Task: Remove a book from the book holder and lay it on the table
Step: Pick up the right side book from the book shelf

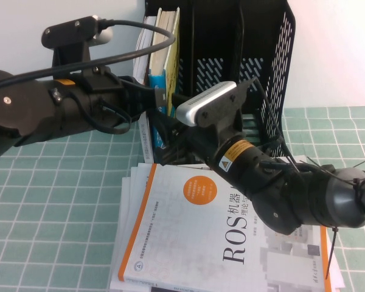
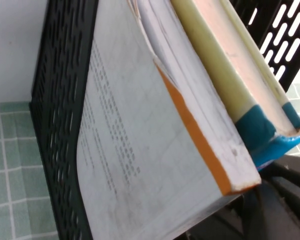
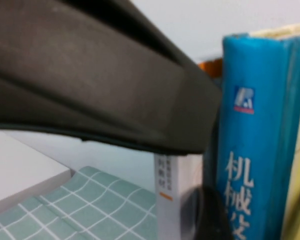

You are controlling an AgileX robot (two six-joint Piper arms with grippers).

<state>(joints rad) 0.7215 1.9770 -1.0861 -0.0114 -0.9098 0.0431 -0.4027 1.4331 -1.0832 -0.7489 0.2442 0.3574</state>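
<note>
The white-grey book (image 1: 146, 143) stands close against the yellow book's side (image 1: 153, 58), so it should tip across the compartment when I lift the pale yellow book out.
The book (image 1: 168, 52), pale yellow with a blue-teal spine, stands upright in the left compartment of the black book holder (image 1: 274, 61). My left gripper (image 1: 160, 97) reaches in from the left and sits against the book's spine. From the right, my right gripper (image 1: 169, 131) comes low to the holder's front, under its own camera. In the right wrist view the blue spine (image 3: 250, 150) stands in the right part of the frame; the gripper is open, with one of its fingers (image 3: 205, 217) between that spine and a white book (image 3: 167, 185). The left wrist view shows the book's blue band (image 2: 260, 130).
A white ROS book (image 1: 219, 237) with an orange edge lies flat on the pale green gridded table (image 1: 48, 213), on top of loose white sheets. A thinner white-grey book (image 2: 140, 150) with a white spine and an orange edge leans in the same compartment. A white wall stands behind.
</note>
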